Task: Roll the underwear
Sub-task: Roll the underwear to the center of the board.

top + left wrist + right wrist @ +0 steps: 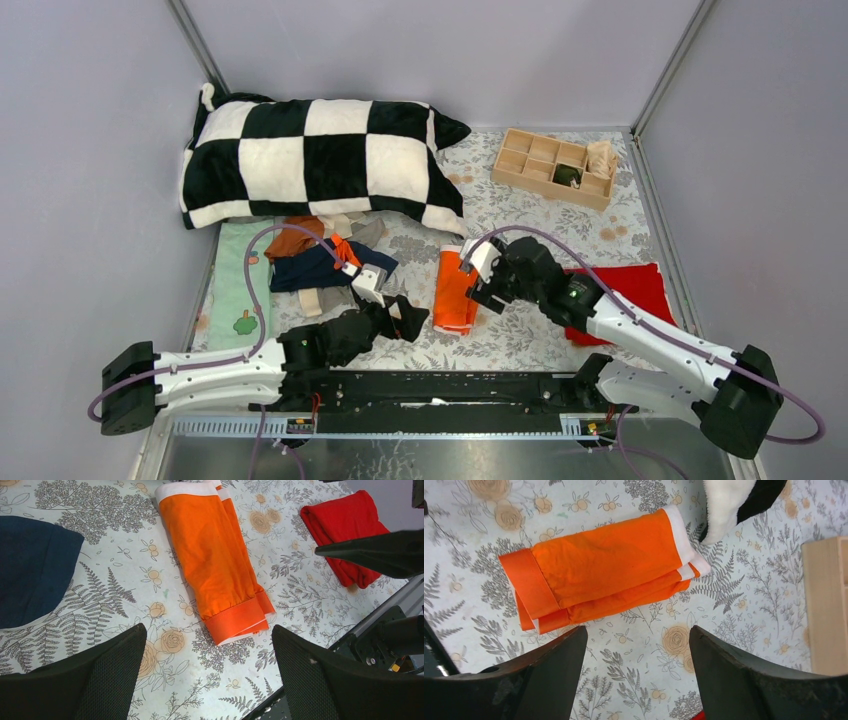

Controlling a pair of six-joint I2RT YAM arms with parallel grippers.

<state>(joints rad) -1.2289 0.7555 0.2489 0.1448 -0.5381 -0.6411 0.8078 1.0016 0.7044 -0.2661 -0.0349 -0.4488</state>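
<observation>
My right gripper should keep moving, as the orange underwear is folded into a long strip and the strip's near end [455, 328] is free. It should go on toward the stacked layers there [260, 623] and close.
The orange underwear [455, 292] lies folded into a long strip on the flowered tablecloth; it also shows in the left wrist view [212, 560] and the right wrist view [599, 567]. My left gripper [402, 315] is open and empty just left of its near end [207, 635]. My right gripper [483, 283] is open and empty just right of the strip [636, 635]. A pile of other underwear lies behind the left gripper: navy [320, 268], rust-brown [295, 238], beige [318, 300]. The navy one shows in the left wrist view [30, 575].
A checked pillow [320, 160] lies at the back left. A wooden compartment box [553, 167] stands at the back right. A red cloth [640, 285] lies under the right arm. A green cloth [240, 290] lies at the left.
</observation>
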